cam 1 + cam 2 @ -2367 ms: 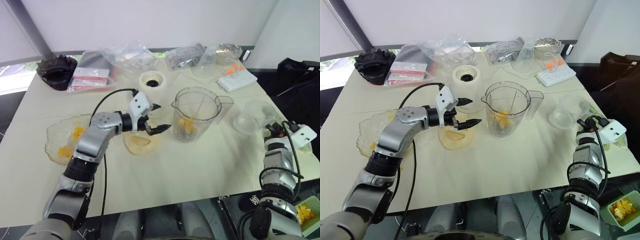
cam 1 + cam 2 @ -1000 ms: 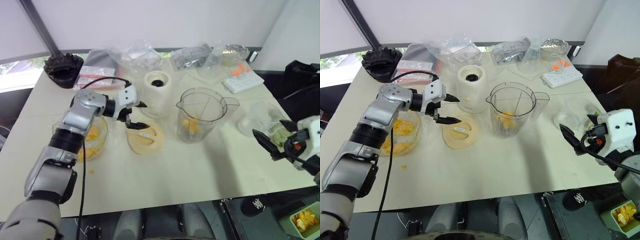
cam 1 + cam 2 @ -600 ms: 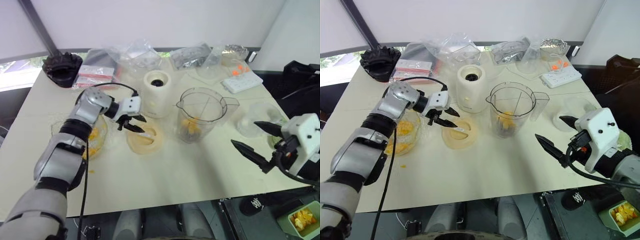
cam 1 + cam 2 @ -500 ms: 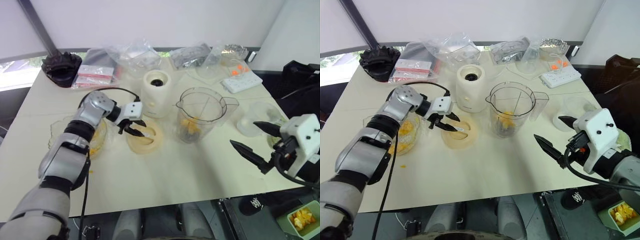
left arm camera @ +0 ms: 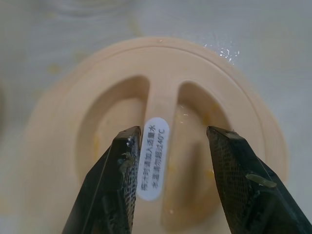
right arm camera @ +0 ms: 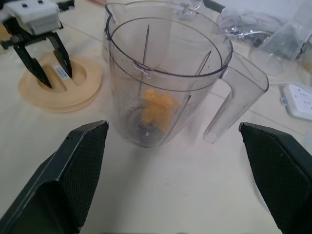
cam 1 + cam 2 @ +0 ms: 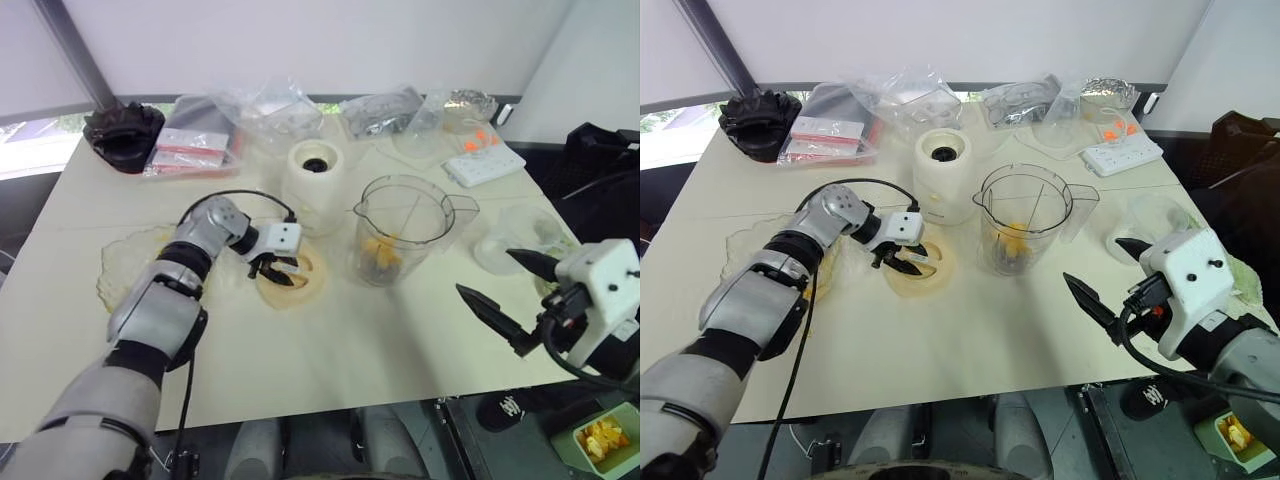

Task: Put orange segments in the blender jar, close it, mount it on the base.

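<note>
The orange segments [image 7: 381, 250] are sitting in a clump deep at the blender jar's bottom [image 7: 378, 273], so they will stay in a heap there when I lift the jar by its handle.
The clear blender jar [image 7: 405, 225] stands upright mid-table with a few orange segments [image 6: 157, 105] at its bottom. The cream base [image 7: 315, 185] sits just behind and left of it. A flat cream lid [image 7: 290, 282] lies left of the jar. My left gripper [image 5: 174, 134] points down onto that lid. Its fingers [image 5: 124, 165] straddle the labelled centre ridge: one touches the ridge, the other stands apart in the recess. My right gripper [image 7: 483, 271] hovers open and wide to the right of the jar, empty, pointing at it.
A wavy glass bowl [image 7: 745, 245] lies at the left behind my left arm. Plastic bags [image 7: 265, 110], a black object [image 7: 122, 130] and a white power strip [image 7: 478, 160] line the far edge. A frosted jug [image 7: 510, 235] stands right of the jar.
My left gripper sank from beside the base down onto the lid and narrowed its fingers around the ridge. My right gripper swung left toward the jar.
</note>
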You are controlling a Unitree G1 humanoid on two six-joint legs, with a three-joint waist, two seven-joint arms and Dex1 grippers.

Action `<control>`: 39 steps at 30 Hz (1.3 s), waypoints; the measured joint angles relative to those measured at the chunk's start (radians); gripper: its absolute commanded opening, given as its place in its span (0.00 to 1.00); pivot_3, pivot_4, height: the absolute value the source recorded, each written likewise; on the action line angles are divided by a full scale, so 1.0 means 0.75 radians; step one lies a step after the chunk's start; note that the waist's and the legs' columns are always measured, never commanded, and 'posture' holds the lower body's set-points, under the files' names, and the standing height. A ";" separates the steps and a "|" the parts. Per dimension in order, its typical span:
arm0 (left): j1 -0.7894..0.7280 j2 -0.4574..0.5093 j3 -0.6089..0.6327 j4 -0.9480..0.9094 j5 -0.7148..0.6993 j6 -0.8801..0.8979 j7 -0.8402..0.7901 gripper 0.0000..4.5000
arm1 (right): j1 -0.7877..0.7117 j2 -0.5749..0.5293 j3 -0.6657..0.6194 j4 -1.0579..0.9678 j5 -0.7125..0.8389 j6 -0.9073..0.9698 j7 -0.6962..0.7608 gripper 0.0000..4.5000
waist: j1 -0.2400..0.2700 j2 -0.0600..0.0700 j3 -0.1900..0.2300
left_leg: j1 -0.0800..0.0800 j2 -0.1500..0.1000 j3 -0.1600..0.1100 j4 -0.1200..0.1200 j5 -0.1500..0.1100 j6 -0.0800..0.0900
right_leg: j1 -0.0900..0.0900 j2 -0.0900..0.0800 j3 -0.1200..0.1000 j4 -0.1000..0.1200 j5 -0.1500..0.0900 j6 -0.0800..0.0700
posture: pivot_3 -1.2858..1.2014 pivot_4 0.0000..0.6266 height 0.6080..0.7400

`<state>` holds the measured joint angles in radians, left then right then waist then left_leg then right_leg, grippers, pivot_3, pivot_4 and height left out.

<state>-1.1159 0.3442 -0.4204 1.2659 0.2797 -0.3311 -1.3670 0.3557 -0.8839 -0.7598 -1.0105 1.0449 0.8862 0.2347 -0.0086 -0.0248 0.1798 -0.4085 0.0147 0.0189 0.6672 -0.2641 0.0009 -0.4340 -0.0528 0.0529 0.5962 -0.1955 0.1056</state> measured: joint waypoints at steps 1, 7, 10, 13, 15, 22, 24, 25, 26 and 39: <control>-0.001 -0.005 0.001 0.009 0.012 0.001 0.010 0.49 | 0.000 0.003 0.004 0.000 0.000 0.000 -0.008 1.00 | 0.000 0.000 0.000 | 0.000 0.000 0.000 0.000 0.000 0.000 | 0.000 0.000 0.000 0.000 0.000 0.000 | 0.52 0.24 1.00; -0.017 -0.031 0.002 0.025 0.070 0.027 0.053 0.49 | -0.003 0.020 0.070 0.004 -0.041 -0.014 -0.040 1.00 | -0.001 -0.002 -0.002 | 0.003 0.000 0.000 0.000 0.000 0.000 | 0.004 0.000 0.000 0.000 0.000 0.000 | 0.52 0.24 1.00; -0.021 -0.039 0.007 0.028 0.079 0.039 0.064 0.38 | -0.006 0.054 0.110 0.025 -0.090 -0.027 -0.056 1.00 | -0.001 -0.004 -0.004 | 0.004 0.000 0.000 0.000 0.000 0.000 | 0.005 0.000 0.000 0.000 0.000 0.000 | 0.52 0.24 1.00; -0.027 -0.042 0.039 0.033 0.069 0.069 0.058 0.10 | -0.026 0.064 0.171 0.069 -0.161 -0.038 -0.057 1.00 | -0.001 -0.004 -0.004 | 0.004 0.000 0.000 0.001 0.000 0.000 | 0.005 0.000 0.000 0.000 0.000 -0.001 | 0.52 0.24 1.00; -0.032 -0.042 0.063 0.038 0.053 0.106 0.040 0.05 | -0.051 0.088 0.239 0.119 -0.237 -0.067 -0.058 1.00 | -0.002 -0.004 -0.004 | 0.004 0.000 0.000 0.001 0.000 0.000 | 0.004 0.000 0.000 0.000 0.000 -0.001 | 0.52 0.24 1.00; -0.025 -0.019 0.120 0.035 0.022 0.170 0.000 0.05 | -0.236 0.247 0.500 0.400 -0.527 -0.246 -0.060 1.00 | -0.005 -0.005 -0.004 | 0.003 0.001 -0.001 0.001 0.000 0.000 | 0.003 0.002 0.000 0.001 0.000 -0.001 | 0.52 0.24 1.00; -0.024 -0.015 0.152 0.030 -0.006 0.209 -0.028 0.05 | -0.281 0.292 0.551 0.494 -0.586 -0.305 -0.046 1.00 | -0.004 -0.005 -0.003 | 0.002 0.001 -0.001 0.001 0.000 0.000 | 0.002 0.002 0.000 0.001 0.000 -0.001 | 0.52 0.24 1.00; -0.024 -0.015 0.173 0.020 -0.029 0.230 -0.044 0.05 | -0.306 0.316 0.570 0.540 -0.610 -0.334 -0.040 1.00 | -0.004 -0.005 -0.003 | 0.001 0.001 0.000 0.001 0.000 0.000 | 0.001 0.002 0.000 0.001 0.001 -0.001 | 0.52 0.24 1.00; -0.024 -0.012 0.196 0.000 -0.054 0.256 -0.069 0.05 | -0.331 0.334 0.592 0.594 -0.642 -0.365 -0.028 1.00 | -0.003 -0.005 -0.003 | 0.001 0.001 -0.001 0.001 0.000 0.000 | 0.001 0.002 0.000 0.001 0.001 -0.001 | 0.52 0.24 1.00; 0.185 0.105 0.324 -0.788 -0.355 0.750 -0.234 0.05 | -0.629 0.501 0.724 1.090 -0.855 -0.622 0.081 1.00 | -0.013 -0.003 -0.003 | 0.003 0.002 -0.001 0.000 0.000 0.000 | 0.000 0.004 0.001 0.006 0.001 0.000 | 0.52 0.24 1.00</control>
<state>-0.9771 0.4229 -0.1776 0.6751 0.0132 0.2315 -1.5425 -0.1163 -0.5082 -0.2165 -0.1928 0.4039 0.4195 0.2956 -0.0183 -0.0274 0.1773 -0.4062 0.0164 0.0178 0.6674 -0.2641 0.0011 -0.4340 -0.0496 0.0533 0.6011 -0.1949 0.1056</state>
